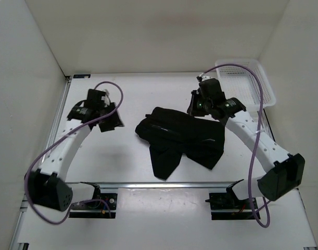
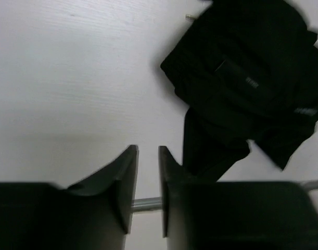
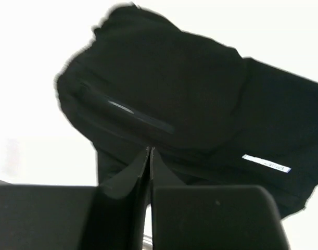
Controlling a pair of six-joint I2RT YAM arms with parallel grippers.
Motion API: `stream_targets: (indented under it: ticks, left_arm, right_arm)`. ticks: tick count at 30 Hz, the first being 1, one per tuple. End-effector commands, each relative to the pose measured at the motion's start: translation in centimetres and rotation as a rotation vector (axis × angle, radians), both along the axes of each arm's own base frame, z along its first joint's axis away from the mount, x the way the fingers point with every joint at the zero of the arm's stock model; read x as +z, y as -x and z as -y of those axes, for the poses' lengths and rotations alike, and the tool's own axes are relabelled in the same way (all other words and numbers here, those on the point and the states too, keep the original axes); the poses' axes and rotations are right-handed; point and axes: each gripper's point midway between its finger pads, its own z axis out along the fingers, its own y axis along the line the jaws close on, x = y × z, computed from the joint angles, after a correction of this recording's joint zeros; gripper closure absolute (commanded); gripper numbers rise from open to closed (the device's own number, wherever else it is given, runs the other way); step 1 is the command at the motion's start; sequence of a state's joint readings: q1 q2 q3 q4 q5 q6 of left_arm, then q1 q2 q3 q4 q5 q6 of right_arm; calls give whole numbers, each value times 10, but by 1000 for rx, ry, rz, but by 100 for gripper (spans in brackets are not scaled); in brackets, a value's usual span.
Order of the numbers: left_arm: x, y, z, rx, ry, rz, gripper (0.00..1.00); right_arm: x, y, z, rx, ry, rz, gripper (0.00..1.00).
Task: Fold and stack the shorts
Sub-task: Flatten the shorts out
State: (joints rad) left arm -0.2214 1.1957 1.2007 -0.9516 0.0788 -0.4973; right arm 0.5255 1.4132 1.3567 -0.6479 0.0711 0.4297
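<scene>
My right gripper should move back from the shorts (image 1: pixel 174 133) crumpled under it, and my left gripper should reach over to their left edge to spread them out.
The black shorts (image 1: pixel 179 138) lie crumpled in the middle of the white table, one leg pointing toward the near edge. My left gripper (image 1: pixel 110 123) hovers over bare table to their left. In the left wrist view its jaws (image 2: pixel 147 156) stand a narrow gap apart with nothing between them, and the shorts (image 2: pixel 242 78) are off to the upper right. My right gripper (image 1: pixel 196 108) is at the shorts' far right edge. Its fingertips (image 3: pixel 150 152) are pressed together above the shorts (image 3: pixel 174 94), with no fabric visible between them.
A white mesh basket (image 1: pixel 264 78) stands at the back right corner. White walls enclose the table on three sides. A metal rail (image 1: pixel 164 185) runs along the near edge between the arm bases.
</scene>
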Motion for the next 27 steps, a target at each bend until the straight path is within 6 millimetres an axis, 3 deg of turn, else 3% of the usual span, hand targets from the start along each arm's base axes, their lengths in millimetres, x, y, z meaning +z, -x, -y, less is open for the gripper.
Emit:
stream_targets:
  ticks: [1, 2, 3, 4, 8, 9, 13, 16, 18, 20, 21, 25, 26, 27]
  left_arm:
    - [-33, -11, 39, -65, 79, -94, 24]
    - [-47, -19, 44, -57, 57, -126, 6]
    - [-47, -20, 55, -77, 59, -135, 0]
    - [-50, -26, 62, -91, 59, -135, 0]
    - [-80, -47, 78, -109, 34, -208, 0]
    - [-101, -50, 79, -106, 16, -263, 0]
    - [-134, -57, 94, -145, 32, -342, 0]
    - [-145, -73, 104, -154, 29, -348, 4]
    - [-149, -81, 102, -139, 4, -339, 21]
    - [-140, -95, 97, -104, -4, -301, 48]
    - [-137, -100, 94, -103, -3, -289, 87]
    - [-87, -122, 67, -51, -22, -197, 90]
    - [-49, -132, 61, -37, -28, -106, 90]
    - [-30, -134, 56, -35, -48, -63, 90]
  right_arm:
    - [-13, -2, 14, -97, 18, 12, 83]
    - [-17, 3, 14, -88, 16, 0, 76]
    - [-20, 9, 12, -72, 14, -9, 68]
    - [-28, 14, 15, -72, 24, -25, 54]
    - [-37, 33, 35, -102, 73, -44, 37]
    - [-30, 38, 40, -109, 68, -22, 36]
    - [-15, 52, 56, -138, 76, 16, 32]
    - [-2, 57, 69, -168, 63, 47, 31]
    - [5, 59, 78, -186, 58, 68, 31]
    - [12, 59, 82, -196, 50, 81, 31]
    - [13, 62, 86, -198, 59, 81, 31]
    - [19, 66, 91, -196, 53, 92, 31]
    - [26, 66, 92, -191, 42, 107, 31]
    - [26, 67, 90, -182, 34, 103, 31]
